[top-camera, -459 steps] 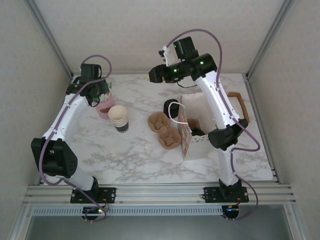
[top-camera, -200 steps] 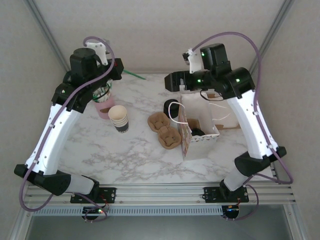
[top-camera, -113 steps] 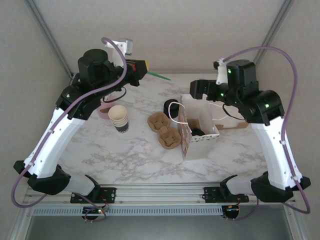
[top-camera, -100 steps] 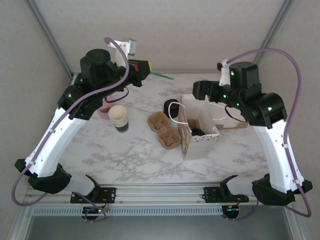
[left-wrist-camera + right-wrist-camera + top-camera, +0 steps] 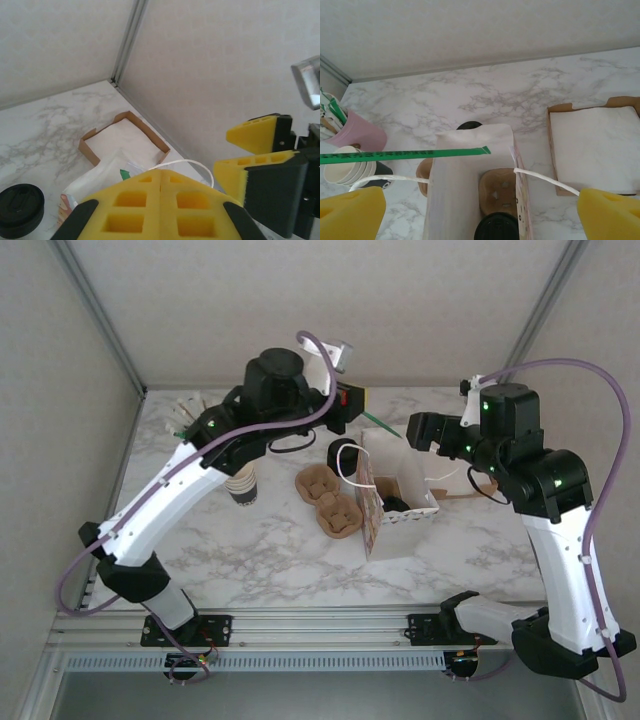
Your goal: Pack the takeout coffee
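Observation:
The green stick's loose end (image 5: 398, 434) is over the paper bag's opening (image 5: 396, 462), so the robot's left gripper should keep moving in and down until the stick hangs inside, then let go.
The takeout coffee (image 5: 397, 505) stands inside the white paper bag (image 5: 400, 465); its round black lid (image 5: 496, 227) shows on a brown carrier (image 5: 501, 192) in the bag's bottom. My left gripper (image 5: 352, 400) hovers above the bag's far left corner, shut on a thin green stick (image 5: 382, 425). The stick (image 5: 405, 156) reaches over the bag's mouth (image 5: 465, 175), and its tip (image 5: 124, 174) pokes out past my closed left fingers (image 5: 145, 200). My right gripper (image 5: 430, 430) hangs open above the bag's far right side, holding nothing, with its yellow fingers (image 5: 250, 170) facing the left one.
A short black cylinder (image 5: 343, 453) stands just behind the bag. Brown cardboard carriers (image 5: 330, 500) lie left of it. A stack of cream cups (image 5: 243, 485) and a pink cup (image 5: 362, 135) of sticks stand at the left. A brown napkin tray (image 5: 549, 135) lies to the right.
My left arm has swung from the pink cup at the left across to the bag, carrying the green stick. My right arm has drawn back to the right, gripper still open.

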Robot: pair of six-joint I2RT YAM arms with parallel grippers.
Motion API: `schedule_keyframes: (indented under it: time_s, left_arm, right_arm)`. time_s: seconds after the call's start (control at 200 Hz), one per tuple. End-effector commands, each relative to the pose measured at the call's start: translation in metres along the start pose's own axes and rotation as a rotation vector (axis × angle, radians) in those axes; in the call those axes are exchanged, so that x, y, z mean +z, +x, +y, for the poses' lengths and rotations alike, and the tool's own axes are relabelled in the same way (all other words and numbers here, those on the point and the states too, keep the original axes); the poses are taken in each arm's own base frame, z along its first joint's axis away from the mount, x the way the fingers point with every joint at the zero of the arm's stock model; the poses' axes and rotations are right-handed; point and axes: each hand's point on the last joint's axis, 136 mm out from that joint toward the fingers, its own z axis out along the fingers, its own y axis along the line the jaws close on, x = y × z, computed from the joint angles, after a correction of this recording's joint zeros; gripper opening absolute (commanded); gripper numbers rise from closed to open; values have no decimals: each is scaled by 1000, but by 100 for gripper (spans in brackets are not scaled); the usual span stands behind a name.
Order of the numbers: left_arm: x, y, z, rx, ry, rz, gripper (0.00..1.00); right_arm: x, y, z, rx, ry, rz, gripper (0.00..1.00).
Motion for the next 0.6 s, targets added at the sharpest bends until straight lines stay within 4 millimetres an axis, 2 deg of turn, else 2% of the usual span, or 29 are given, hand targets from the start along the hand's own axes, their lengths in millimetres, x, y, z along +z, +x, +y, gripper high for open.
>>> schedule_keyframes:
  time_s: [0.0,0.22,0.596]
  left_arm:
    - [14,12,5,23,-36,43,0]
    - [59,49,21,29,-88,151,0]
    - [116,86,47,36,-153,241,0]
  right_arm:
    - [0,6,-12,14,43,4,99]
    - [10,18,-19,33,50,40,99]
    - [24,36,-29,64,52,92,99]
